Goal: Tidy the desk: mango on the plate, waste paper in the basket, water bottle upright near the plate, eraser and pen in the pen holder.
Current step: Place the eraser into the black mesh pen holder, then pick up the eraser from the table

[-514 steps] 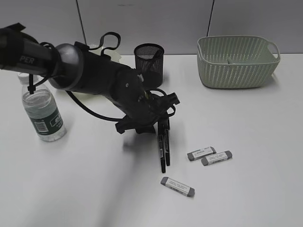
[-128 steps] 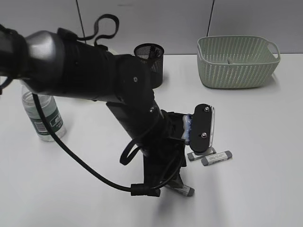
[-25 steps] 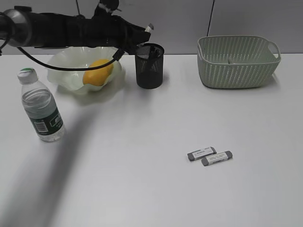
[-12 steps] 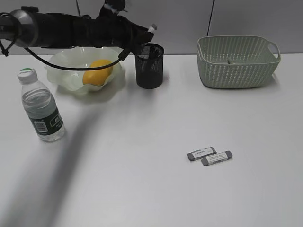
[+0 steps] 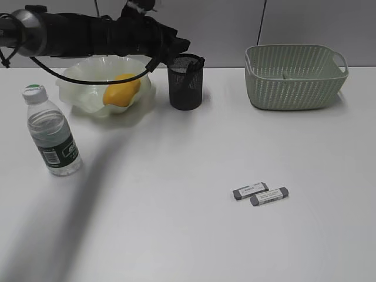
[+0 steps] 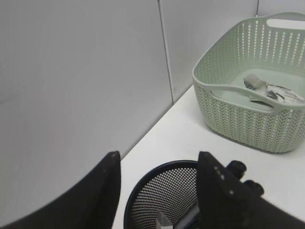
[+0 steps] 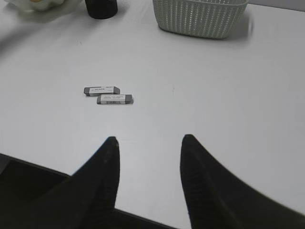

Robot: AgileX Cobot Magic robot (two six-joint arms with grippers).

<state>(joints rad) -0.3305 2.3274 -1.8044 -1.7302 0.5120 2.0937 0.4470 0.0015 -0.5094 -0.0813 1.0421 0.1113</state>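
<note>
The farther eraser (image 5: 250, 190) will slide away and turn when the robot picks up the nearer eraser, because the grey erasers lie almost (image 5: 258, 194) touching.
The black mesh pen holder (image 5: 185, 82) stands at the back middle with dark pens (image 6: 243, 174) in it. My left gripper (image 5: 181, 47) hovers just above its rim, open and empty (image 6: 159, 162). A pale eraser end (image 6: 164, 222) shows inside the holder (image 6: 157, 195). Two grey erasers (image 5: 249, 191) (image 5: 269, 196) lie side by side on the table; they also show in the right wrist view (image 7: 101, 89) (image 7: 114, 99). My right gripper (image 7: 150, 140) is open and empty, well in front of them. The mango (image 5: 121, 91) sits on the plate (image 5: 76, 82). The water bottle (image 5: 53, 132) stands upright.
The green basket (image 5: 294, 76) stands at the back right with crumpled paper (image 6: 267, 88) inside. It also shows in the right wrist view (image 7: 200, 16). My left arm stretches across the back over the plate. A grey wall runs close behind the table.
My left gripper carried an eraser to the pen holder. Half a second ago its pale end showed in the jaws; now the jaws are open and the eraser is in the holder.
</note>
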